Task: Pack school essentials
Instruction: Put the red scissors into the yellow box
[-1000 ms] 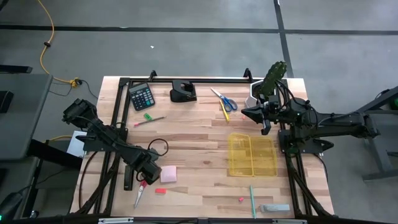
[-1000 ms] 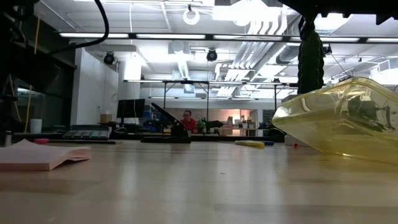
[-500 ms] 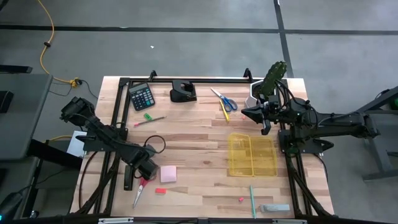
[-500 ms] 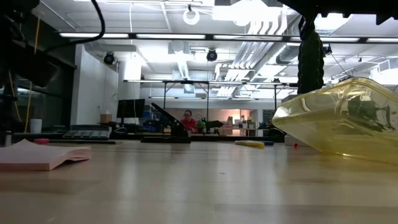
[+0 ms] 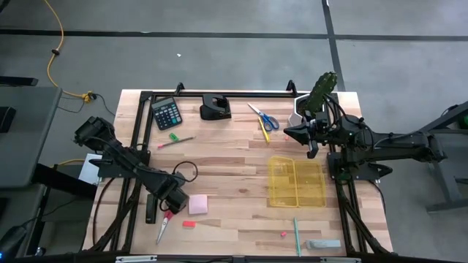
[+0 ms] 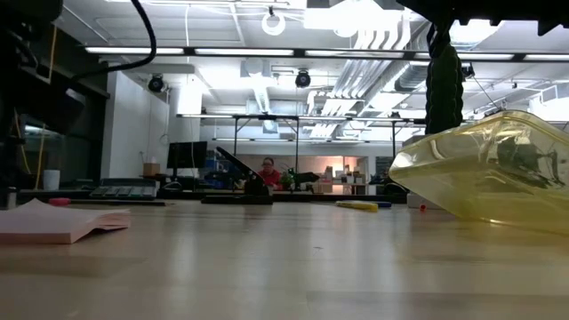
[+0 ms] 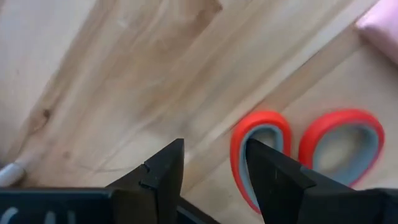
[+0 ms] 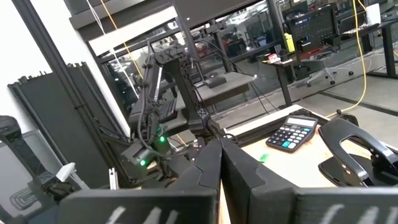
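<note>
The red-handled scissors [image 5: 163, 228] are far across from the yellow tray, so my left gripper should grip one handle loop [image 7: 266, 129] and hand the scissors to my right gripper.
My left gripper [image 7: 214, 165] is open and hangs low over the table's near left part [image 5: 172, 201]. It points down at the handle end of the red-handled scissors [image 7: 298, 146], which lie flat [image 5: 164, 225]. One finger is at a handle loop; whether it touches, I cannot tell. The pink sticky pad [image 5: 197, 204] lies just right of the gripper. The blue-handled scissors [image 5: 262, 115] and a yellow pen [image 5: 265, 131] lie at the far side. A teal pen [image 5: 297, 235] and a red bit [image 5: 283, 234] lie near the front edge. My right gripper [image 5: 311, 144] is shut and waits above the tray's far side.
The clear yellow tray [image 5: 296, 181] sits right of centre. A calculator [image 5: 166, 112], a black punch [image 5: 216, 107] and a cactus [image 5: 320, 90] in a white pot line the far edge. A black bar [image 5: 150, 209] and a red bit [image 5: 189, 224] lie by the left gripper. A person [image 6: 268, 172] sits far behind.
My left arm shifted a little toward the table's left edge and came back; the gripper stands almost where it was, over the red scissors' handles. Nothing on the table has moved.
</note>
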